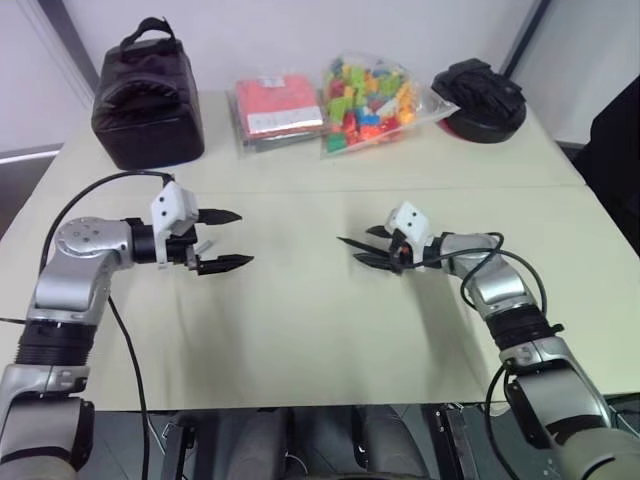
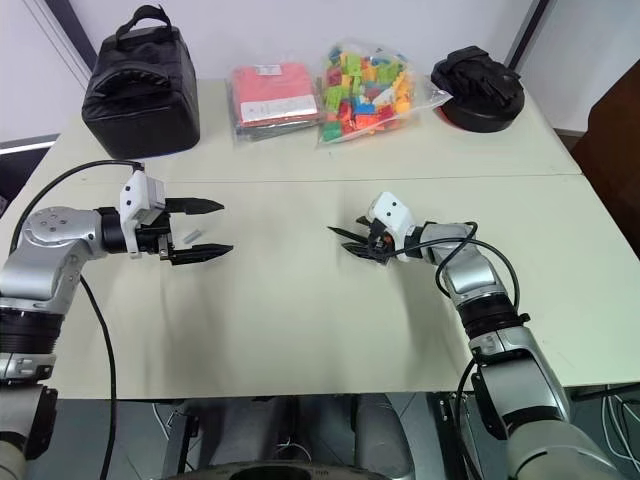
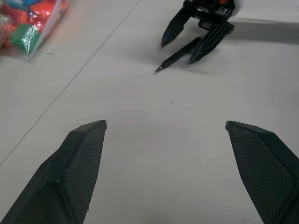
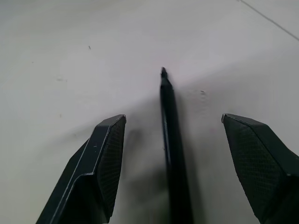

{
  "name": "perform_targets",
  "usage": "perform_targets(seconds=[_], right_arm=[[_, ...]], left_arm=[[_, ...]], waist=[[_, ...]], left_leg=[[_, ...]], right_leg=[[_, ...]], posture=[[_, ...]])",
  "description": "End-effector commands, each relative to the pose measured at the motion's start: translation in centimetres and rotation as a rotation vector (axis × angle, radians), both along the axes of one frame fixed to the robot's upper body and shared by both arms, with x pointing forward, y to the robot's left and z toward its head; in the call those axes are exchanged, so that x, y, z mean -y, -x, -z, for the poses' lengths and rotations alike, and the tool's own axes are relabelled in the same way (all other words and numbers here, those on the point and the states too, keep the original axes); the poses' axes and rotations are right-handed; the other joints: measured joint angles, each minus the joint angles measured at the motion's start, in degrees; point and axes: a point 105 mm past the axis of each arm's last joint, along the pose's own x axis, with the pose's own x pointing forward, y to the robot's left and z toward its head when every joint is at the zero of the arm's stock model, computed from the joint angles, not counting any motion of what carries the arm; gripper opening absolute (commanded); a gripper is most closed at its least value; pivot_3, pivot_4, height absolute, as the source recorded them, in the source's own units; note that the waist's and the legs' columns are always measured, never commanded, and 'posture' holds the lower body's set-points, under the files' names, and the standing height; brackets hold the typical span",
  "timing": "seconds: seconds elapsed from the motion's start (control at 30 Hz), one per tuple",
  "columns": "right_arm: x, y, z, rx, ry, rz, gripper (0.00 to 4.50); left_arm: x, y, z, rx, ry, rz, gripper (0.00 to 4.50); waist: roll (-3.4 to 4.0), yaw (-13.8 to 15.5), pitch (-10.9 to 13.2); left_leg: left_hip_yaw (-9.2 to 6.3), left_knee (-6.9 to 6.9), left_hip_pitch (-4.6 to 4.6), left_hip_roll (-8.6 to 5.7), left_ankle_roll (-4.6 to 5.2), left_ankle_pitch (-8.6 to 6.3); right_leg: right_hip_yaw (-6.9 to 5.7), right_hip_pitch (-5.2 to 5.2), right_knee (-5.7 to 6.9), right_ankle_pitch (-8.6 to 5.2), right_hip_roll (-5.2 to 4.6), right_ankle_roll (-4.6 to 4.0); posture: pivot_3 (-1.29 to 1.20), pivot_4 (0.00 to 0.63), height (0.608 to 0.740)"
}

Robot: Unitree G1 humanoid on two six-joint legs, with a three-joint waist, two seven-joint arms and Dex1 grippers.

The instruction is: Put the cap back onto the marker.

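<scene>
My right gripper's fingers leave the marker's slim pointed tip [image 1: 343, 239] sticking out past them, so the cap [image 1: 204, 246] will slide straight over the marker's tip when I push.
The marker [image 4: 174, 140], a slim black stick with a pointed tip, lies on the table between the fingers of my right gripper [image 1: 368, 248]. That gripper is open, with a gap on each side of the marker. In the left wrist view the marker [image 3: 180, 55] pokes out past the right gripper's fingers. The cap [image 2: 190, 236], a tiny grey tube, rests on the table near the base of my left gripper's fingers. My left gripper [image 1: 225, 240] is open and holds nothing. The two grippers face each other across the middle of the table.
Along the far edge of the pale table [image 1: 300, 340] stand a black bag [image 1: 147, 95], a red packet [image 1: 275, 108], a clear bag of coloured bricks [image 1: 370, 100] and a black object [image 1: 480, 95]. A seam [image 1: 300, 190] crosses the tabletop behind the grippers.
</scene>
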Motion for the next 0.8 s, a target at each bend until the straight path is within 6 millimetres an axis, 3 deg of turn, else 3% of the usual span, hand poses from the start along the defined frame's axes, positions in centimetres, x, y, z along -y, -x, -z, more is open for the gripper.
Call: perform_targets(seconds=[0.03, 0.23, 0.33, 0.5, 0.8], right_arm=[[-0.4, -0.3, -0.7, 0.022, 0.024, -0.017, 3.39], [-0.4, -0.5, 0.1, -0.003, 0.072, -0.018, 3.39], [-0.1, -0.5, 0.6, -0.015, 0.1, -0.013, 2.5], [0.0, -0.3, 1.0, -0.036, 0.107, -0.021, 0.07], [0.7, 0.1, 0.5, -0.007, 0.124, -0.02, 0.07]], left_arm=[[-0.1, 0.1, -1.1, 0.042, 0.02, -0.013, 4.28], [0.2, 0.2, -0.8, 0.041, 0.033, -0.02, 4.28], [0.3, 0.3, -0.8, 0.043, 0.037, -0.023, 4.32], [0.2, 0.3, -0.8, 0.048, 0.041, -0.038, 4.32], [-1.4, -0.2, -0.4, 0.046, 0.029, -0.11, 4.32]], waist=[[0.0, -0.01, 0.0], [0.0, -0.08, 0.0], [0.0, -0.09, 0.0], [0.0, 0.01, -0.01], [0.0, 0.16, -0.01]], left_leg=[[0.0, 0.0, 0.0, -0.01, 0.0, 0.0], [-0.01, 0.0, 0.01, 0.0, -0.01, 0.0], [0.0, 0.0, 0.04, -0.01, -0.01, 0.01], [-0.02, 0.01, 0.09, -0.01, -0.04, 0.02], [-0.04, 0.02, 0.1, -0.03, -0.04, 0.02]], right_leg=[[0.0, 0.0, 0.0, 0.0, 0.0, 0.0], [0.0, 0.0, 0.01, 0.0, 0.01, 0.0], [0.0, 0.02, 0.02, 0.0, 0.0, 0.0], [-0.01, 0.06, 0.09, 0.0, 0.0, 0.0], [-0.01, 0.08, 0.1, 0.0, -0.01, 0.0]], posture=[[0.0, 0.15, 0.74], [0.0, 0.15, 0.74], [0.0, 0.15, 0.74], [0.0, 0.15, 0.74], [0.0, 0.15, 0.74]])
